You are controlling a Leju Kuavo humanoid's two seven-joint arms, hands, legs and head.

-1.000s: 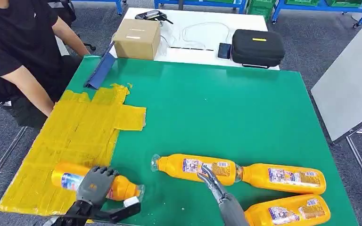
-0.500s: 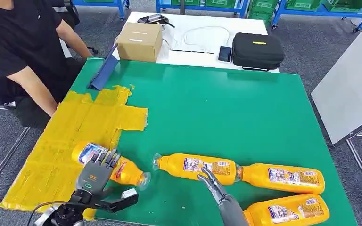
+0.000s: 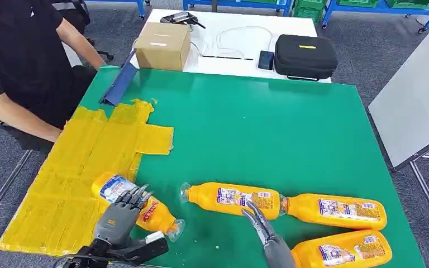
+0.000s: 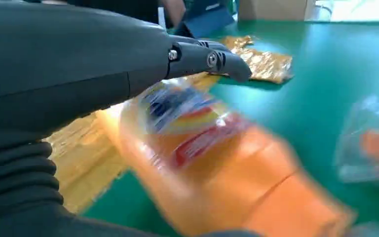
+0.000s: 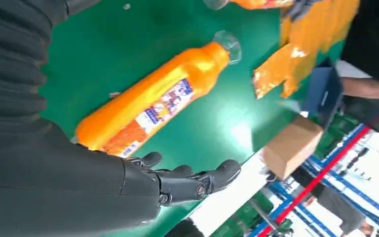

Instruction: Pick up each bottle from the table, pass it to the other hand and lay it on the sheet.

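Observation:
The next bottle will move a little when I pick up this bottle, because this bottle's bottom touches the next bottle's clear cap (image 3: 283, 205).
An orange bottle (image 3: 139, 204) lies slanted across the edge of the yellow sheet (image 3: 89, 156), its cap end out on the green table (image 3: 257, 128). My left hand (image 3: 120, 215) hovers over its near side with the fingers straight and spread. In the left wrist view the bottle (image 4: 217, 163) is blurred beneath my straight fingers (image 4: 212, 59). My right hand (image 3: 262, 224) is open beside a second bottle (image 3: 232, 198). Two more bottles (image 3: 335, 211) (image 3: 341, 249) lie to its right. In the right wrist view my right hand (image 5: 187, 181) is spread near that second bottle (image 5: 153, 106).
A person in black sits at the table's left edge, forearm (image 3: 22, 117) close to the sheet. A blue strip (image 3: 120, 84) lies at the far left corner. Beyond the green top are a cardboard box (image 3: 162, 44) and a black case (image 3: 304, 56). A white panel (image 3: 419, 100) stands on the right.
My left hand has uncurled from the bottle. The bottle has swung from lying across the sheet to slanting off its edge, shifted right. My right hand has dropped slightly.

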